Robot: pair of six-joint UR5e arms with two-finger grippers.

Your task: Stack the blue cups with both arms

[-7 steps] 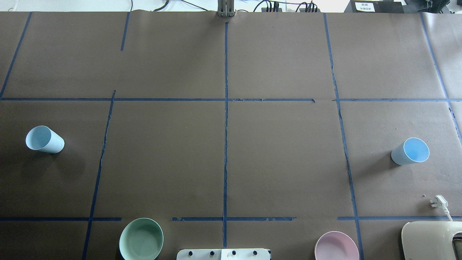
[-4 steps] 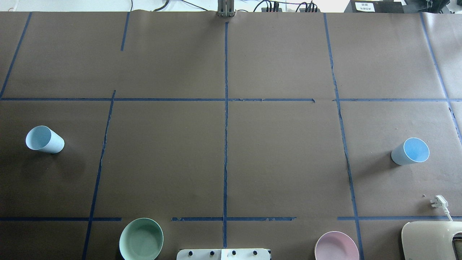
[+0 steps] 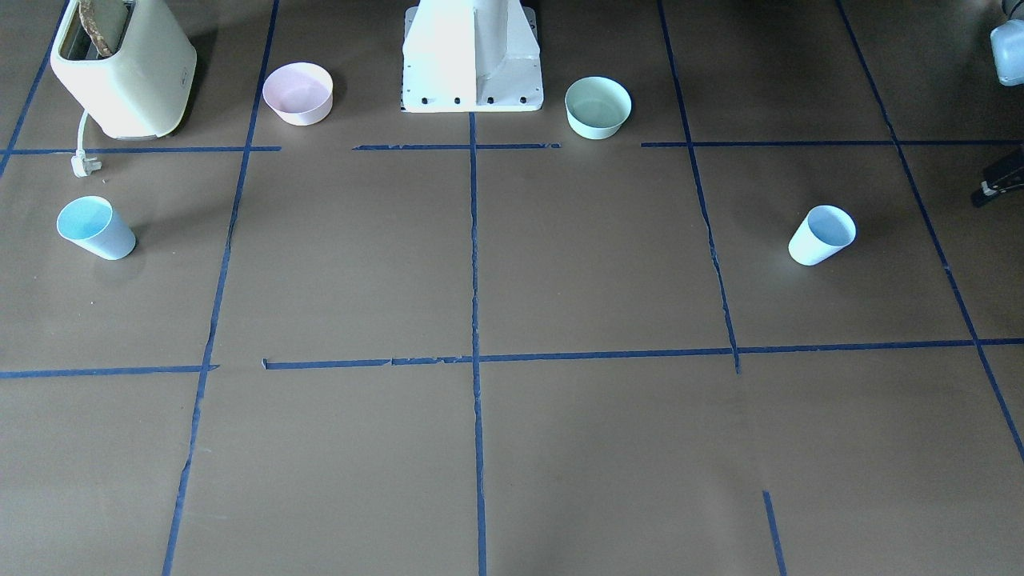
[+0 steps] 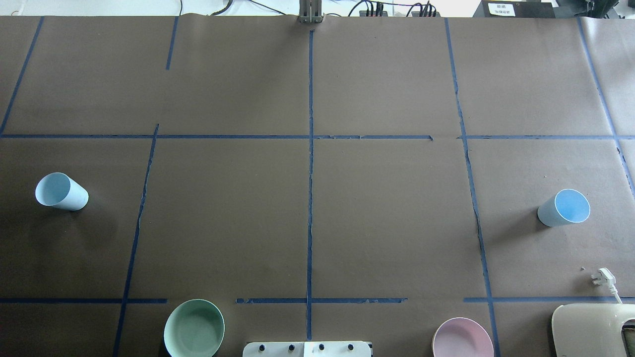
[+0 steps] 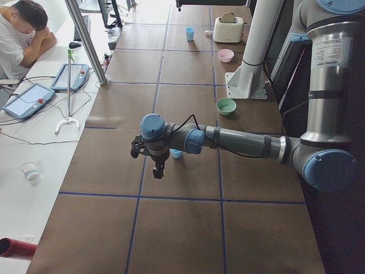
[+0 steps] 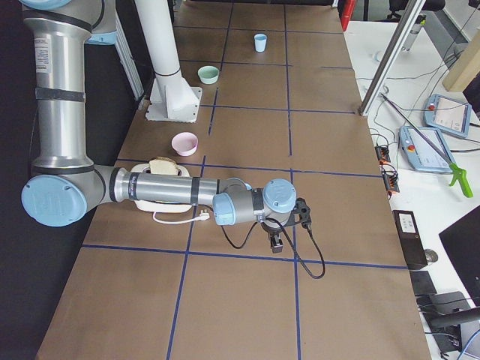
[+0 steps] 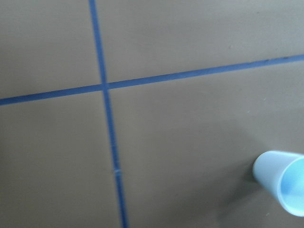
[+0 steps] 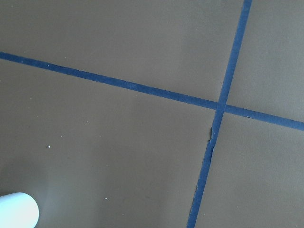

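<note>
The pale blue cup (image 3: pixel 821 236) is wider at its opening than at its base, so the other cup's base will go inside it when I stack them.
Two pale blue cups stand upright, far apart. The left cup (image 4: pixel 61 191) (image 3: pixel 822 234) is at the table's left end; it shows at the lower right of the left wrist view (image 7: pixel 282 183). The right cup (image 4: pixel 564 208) (image 3: pixel 94 227) is at the right end; its edge shows in the right wrist view (image 8: pixel 18 209). My left gripper (image 5: pixel 158 170) hangs over the table just beyond the left cup (image 5: pixel 177 153). My right gripper (image 6: pixel 276 240) hangs near the right end. I cannot tell whether either is open or shut. Neither holds anything.
A mint-green bowl (image 4: pixel 194 328) and a pink bowl (image 4: pixel 462 338) flank the white pedestal (image 3: pixel 472 56). A cream toaster (image 4: pixel 593 329) with a loose plug (image 4: pixel 603 277) stands near the right cup. An operator (image 5: pixel 23 34) sits beside the table.
</note>
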